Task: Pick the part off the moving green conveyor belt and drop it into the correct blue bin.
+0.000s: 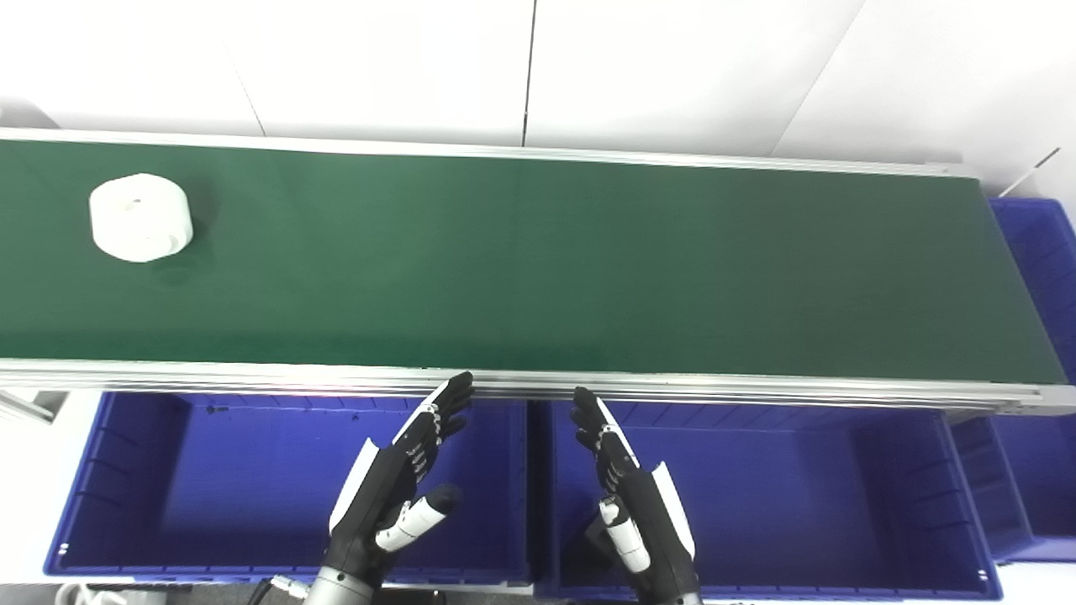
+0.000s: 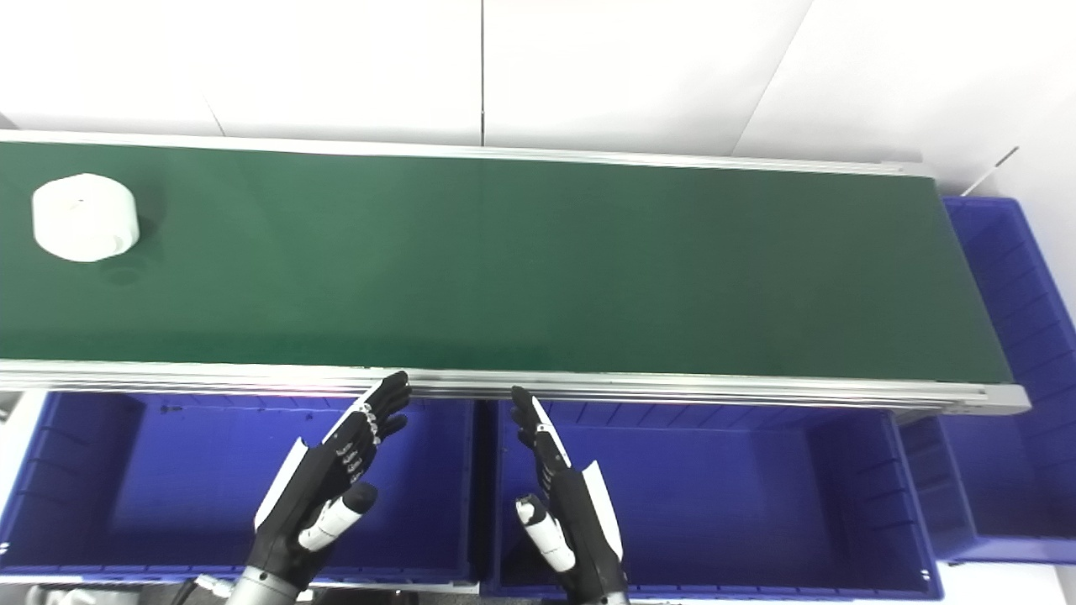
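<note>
The white round part (image 1: 141, 218) should show a deep round hole when the robot lifts it, because a small dark mark breaks its pale top.
A white round part (image 1: 140, 218) lies at the far left of the green conveyor belt (image 1: 538, 260); it also shows in the right eye view (image 2: 85, 217). My left hand (image 1: 395, 487) is open and empty above the left blue bin (image 1: 126, 496), palm facing right. My right hand (image 1: 630, 496) is open and empty above the middle blue bin (image 1: 807, 504), palm facing left. Both hands hover just below the belt's near rail, far from the part.
A third blue bin (image 1: 1038, 252) stands at the belt's right end. The aluminium rail (image 1: 756, 388) runs along the belt's near edge. A white wall lies behind the belt.
</note>
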